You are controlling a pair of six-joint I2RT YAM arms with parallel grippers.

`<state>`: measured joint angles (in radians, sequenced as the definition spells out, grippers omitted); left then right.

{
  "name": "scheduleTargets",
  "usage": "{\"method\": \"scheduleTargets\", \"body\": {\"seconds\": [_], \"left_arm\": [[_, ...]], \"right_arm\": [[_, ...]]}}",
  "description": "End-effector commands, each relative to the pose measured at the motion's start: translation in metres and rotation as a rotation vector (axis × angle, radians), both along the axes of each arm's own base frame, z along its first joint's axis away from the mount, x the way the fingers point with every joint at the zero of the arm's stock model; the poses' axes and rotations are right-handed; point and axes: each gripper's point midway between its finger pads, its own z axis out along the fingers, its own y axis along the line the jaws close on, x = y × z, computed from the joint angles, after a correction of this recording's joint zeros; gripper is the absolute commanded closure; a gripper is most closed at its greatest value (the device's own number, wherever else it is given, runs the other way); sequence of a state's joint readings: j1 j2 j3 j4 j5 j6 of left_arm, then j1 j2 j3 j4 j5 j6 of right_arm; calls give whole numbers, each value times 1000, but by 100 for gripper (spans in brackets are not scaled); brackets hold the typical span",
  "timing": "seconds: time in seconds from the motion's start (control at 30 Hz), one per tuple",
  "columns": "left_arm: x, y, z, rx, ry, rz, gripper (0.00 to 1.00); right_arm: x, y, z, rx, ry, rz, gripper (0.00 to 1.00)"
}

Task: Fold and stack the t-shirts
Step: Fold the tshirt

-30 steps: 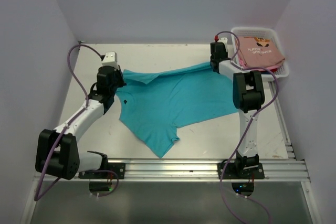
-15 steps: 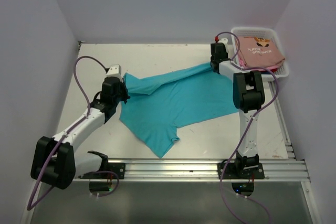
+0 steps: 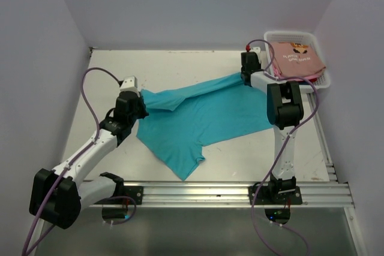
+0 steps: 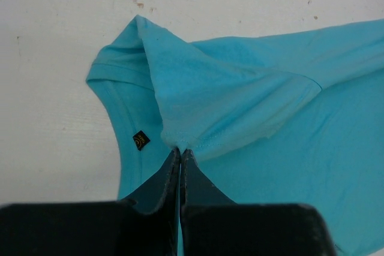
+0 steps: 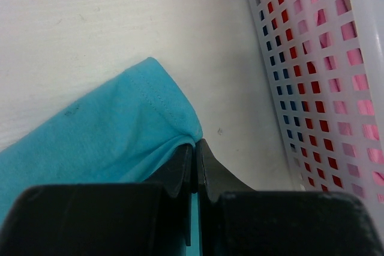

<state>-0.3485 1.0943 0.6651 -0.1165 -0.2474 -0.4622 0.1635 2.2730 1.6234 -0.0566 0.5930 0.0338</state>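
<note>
The teal t-shirt's far edge (image 3: 201, 84) is slanted while my left gripper holds the flap's tip. Next, I put the flap's tip down and straighten the t-shirt from its folded corner (image 4: 150, 43).
A teal t-shirt (image 3: 204, 115) lies spread across the middle of the table, its top edge lifted into a fold between both arms. My left gripper (image 3: 141, 101) is shut on the shirt's left end; in the left wrist view the cloth (image 4: 228, 94) bunches right at the left gripper (image 4: 180, 151). My right gripper (image 3: 245, 78) is shut on the shirt's far right corner (image 5: 120, 130), pinched at the right gripper (image 5: 195, 143) beside the basket. A salmon-pink t-shirt (image 3: 298, 59) with dark print lies on top of the stack in the basket.
The white plastic basket (image 3: 324, 81) stands at the back right corner; its perforated wall (image 5: 312, 70) shows red, blue and pink cloth through the holes. A metal rail (image 3: 198, 193) runs along the near edge. Walls close in on three sides.
My left gripper has drawn its end of the teal shirt towards the near side and slightly right, folding the top edge over. The right gripper has stayed put.
</note>
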Motion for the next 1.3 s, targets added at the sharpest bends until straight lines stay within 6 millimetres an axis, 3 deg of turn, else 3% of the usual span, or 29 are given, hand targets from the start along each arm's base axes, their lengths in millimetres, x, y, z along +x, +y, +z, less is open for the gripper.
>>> {"method": "scheduleTargets", "body": {"seconds": [0.0, 0.33, 0.7, 0.77, 0.8, 0.87, 0.9, 1.1, 1.17, 1.27], "left_arm": [[-2, 5, 5, 2, -1, 35, 100], [-9, 2, -7, -23, 41, 39, 100], [-12, 9, 6, -63, 23, 110, 100], [-11, 6, 7, -77, 35, 109, 86], [-12, 5, 6, -83, 46, 105, 61], [-12, 3, 12, -106, 40, 113, 29], [-13, 4, 14, -108, 41, 117, 0], [-11, 8, 45, -130, -43, 144, 0], [-10, 10, 52, -126, -69, 143, 0], [-4, 11, 52, -105, -85, 143, 0]], "right_arm": [[6, -7, 50, 0, -118, -38, 100], [3, -8, 50, 4, -115, -35, 100], [1, -7, 49, 2, -104, -34, 100], [1, -8, 50, 5, -103, -38, 100], [0, -8, 50, 2, -101, -38, 99], [0, -9, 52, 0, -102, -44, 86], [-1, -10, 52, -2, -97, -45, 61], [1, -8, 66, 5, -113, -41, 9], [1, -8, 71, 10, -126, -41, 3], [3, -6, 81, 25, -149, -32, 1]]}}
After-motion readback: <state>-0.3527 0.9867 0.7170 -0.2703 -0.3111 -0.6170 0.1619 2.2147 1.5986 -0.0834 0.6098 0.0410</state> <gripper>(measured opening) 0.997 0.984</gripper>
